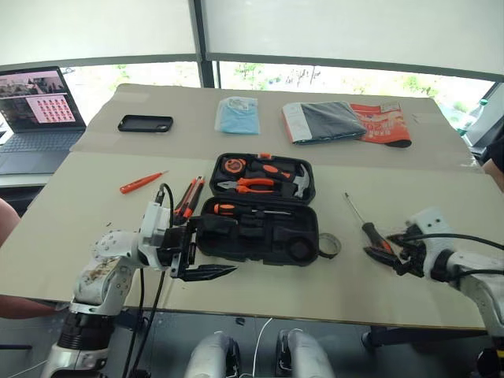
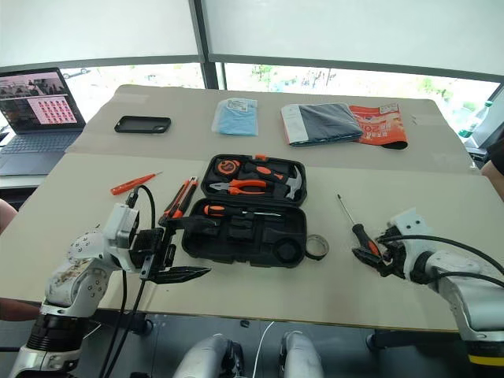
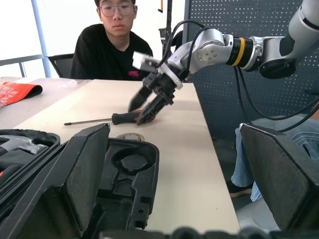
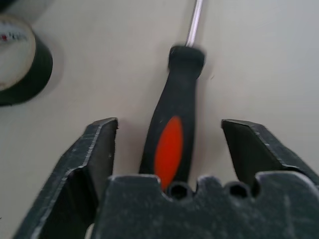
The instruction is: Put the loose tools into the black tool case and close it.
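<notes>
I expect the black-and-orange screwdriver [image 1: 373,233] to fit, head to tail, into the molded groove [image 1: 272,222] beside the orange-handled screwdriver when I lower it in, because the groove looks empty.
The black tool case [image 1: 260,246] lies open at the table's middle, with pliers, a hammer and a tape measure in its far half and an orange-handled screwdriver [image 1: 235,209] in the near half. My left gripper [image 1: 206,249] is open and empty at the case's near left corner. To the right of the case, my right gripper [image 4: 169,124] is open, its fingers astride the handle of a black-and-orange screwdriver [image 1: 368,233] lying on the table, with gaps on both sides. A dark tape roll [image 1: 329,246] lies by the case's right end. Left of the case lie a slim orange screwdriver [image 1: 142,183] and two black-and-orange tools [image 1: 189,197].
A black phone [image 1: 145,124], a blue packet [image 1: 237,115] and grey and orange packets [image 1: 346,122] lie at the table's far side. A laptop [image 1: 35,110] stands at the far left. A person [image 3: 114,45] sits beyond the table's right end.
</notes>
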Action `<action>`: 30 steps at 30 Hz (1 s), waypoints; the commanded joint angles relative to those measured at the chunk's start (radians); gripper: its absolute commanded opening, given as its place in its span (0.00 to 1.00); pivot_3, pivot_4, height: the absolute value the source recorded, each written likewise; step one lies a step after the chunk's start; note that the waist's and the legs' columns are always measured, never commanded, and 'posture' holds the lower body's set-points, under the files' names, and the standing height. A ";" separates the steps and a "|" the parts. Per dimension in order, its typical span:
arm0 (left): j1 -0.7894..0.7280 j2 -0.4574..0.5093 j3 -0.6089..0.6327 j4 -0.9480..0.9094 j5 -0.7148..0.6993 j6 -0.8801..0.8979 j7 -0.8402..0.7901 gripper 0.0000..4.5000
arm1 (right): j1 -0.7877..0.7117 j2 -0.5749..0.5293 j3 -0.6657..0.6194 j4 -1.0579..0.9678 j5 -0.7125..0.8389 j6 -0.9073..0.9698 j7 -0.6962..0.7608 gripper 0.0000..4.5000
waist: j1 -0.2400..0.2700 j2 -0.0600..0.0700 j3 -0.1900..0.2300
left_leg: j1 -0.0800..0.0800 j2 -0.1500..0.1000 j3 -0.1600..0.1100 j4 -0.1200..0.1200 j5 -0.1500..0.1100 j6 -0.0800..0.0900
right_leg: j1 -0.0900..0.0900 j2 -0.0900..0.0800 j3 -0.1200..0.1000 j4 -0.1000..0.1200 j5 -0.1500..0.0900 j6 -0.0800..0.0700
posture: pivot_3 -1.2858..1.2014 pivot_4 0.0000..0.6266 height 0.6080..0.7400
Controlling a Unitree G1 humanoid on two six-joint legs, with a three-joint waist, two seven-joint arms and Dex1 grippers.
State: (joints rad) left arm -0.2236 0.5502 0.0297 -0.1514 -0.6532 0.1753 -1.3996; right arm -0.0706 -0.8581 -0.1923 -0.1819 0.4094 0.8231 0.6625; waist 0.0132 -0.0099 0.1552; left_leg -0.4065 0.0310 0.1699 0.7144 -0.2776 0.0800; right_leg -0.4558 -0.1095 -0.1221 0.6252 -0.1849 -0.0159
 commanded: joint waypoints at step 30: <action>0.210 0.072 0.229 -0.035 0.048 0.001 0.302 1.00 | -0.714 0.197 0.562 0.276 -0.391 -0.518 0.495 0.23 | -0.006 -0.003 0.003 | -0.001 0.001 0.000 -0.001 -0.001 -0.012 | -0.003 -0.006 -0.003 0.000 0.002 -0.006 | 0.52 0.24 1.00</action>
State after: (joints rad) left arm -0.0198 0.6169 0.2599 -0.1515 -0.5959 0.1852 -1.0928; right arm -0.7620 -0.6623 0.3782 0.0952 0.0375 0.2870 1.1638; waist 0.0075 -0.0133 0.1583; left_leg -0.4075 0.0319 0.1696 0.7128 -0.2786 0.0679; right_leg -0.4585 -0.1152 -0.1249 0.6257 -0.1833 -0.0219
